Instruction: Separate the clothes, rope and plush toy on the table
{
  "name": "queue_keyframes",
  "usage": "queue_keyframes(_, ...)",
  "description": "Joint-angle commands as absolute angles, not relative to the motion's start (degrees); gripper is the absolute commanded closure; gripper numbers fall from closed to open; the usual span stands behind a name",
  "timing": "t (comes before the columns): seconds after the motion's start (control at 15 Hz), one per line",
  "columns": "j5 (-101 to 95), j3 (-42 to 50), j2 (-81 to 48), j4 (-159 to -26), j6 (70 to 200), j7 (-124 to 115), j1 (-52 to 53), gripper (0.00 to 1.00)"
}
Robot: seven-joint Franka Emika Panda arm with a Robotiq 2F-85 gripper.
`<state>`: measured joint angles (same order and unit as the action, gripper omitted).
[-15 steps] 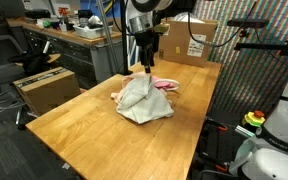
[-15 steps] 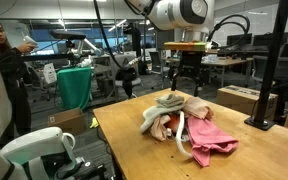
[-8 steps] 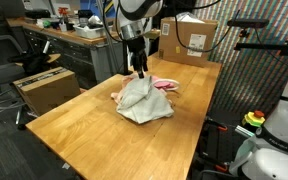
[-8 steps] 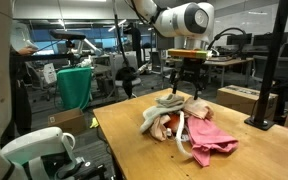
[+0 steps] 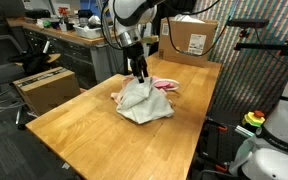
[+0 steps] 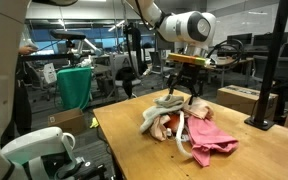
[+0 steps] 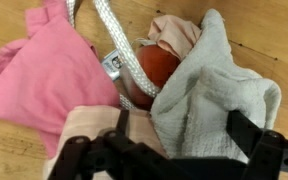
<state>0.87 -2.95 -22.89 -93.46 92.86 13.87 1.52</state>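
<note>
I expect the white garment [image 5: 144,103] to come free alone and leave the rope in the heap when I lift, since its loose edge [image 7: 163,101] lies over the rope.
The clothes lie in one heap in the middle of the table [image 5: 74,125]. A white garment [image 7: 209,90] [image 5: 144,100] is on top, a pink one [image 7: 39,80] [image 6: 212,135] is beside it, and a cream one [image 7: 84,125] is underneath. The off-white rope [image 7: 119,40] [image 6: 184,138] runs through the heap and curves round the red plush toy [image 7: 156,65], which is half buried. My gripper [image 7: 184,135] [image 5: 140,73] [image 6: 184,92] hangs open just above the white garment, holding nothing.
Cardboard boxes stand at the table's far end [image 5: 189,38] and on the floor beside it [image 5: 44,88]. A cluttered workbench [image 5: 69,35] runs behind. A white machine [image 5: 284,120] stands off one table edge, and a green cloth [image 6: 74,85] hangs across the room.
The gripper has swung sideways and come down closer to the heap. Its jaws stayed open, and the clothes, rope and toy have not moved.
</note>
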Motion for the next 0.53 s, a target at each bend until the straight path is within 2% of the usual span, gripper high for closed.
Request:
queue_keyframes(0.0, 3.23, -3.61, -24.91, -88.20, 86.54, 14.22, 0.79, 0.00)
queue_keyframes(0.47, 7.79, -3.58, -26.80, -85.03, 82.07, 14.80, -0.19, 0.00)
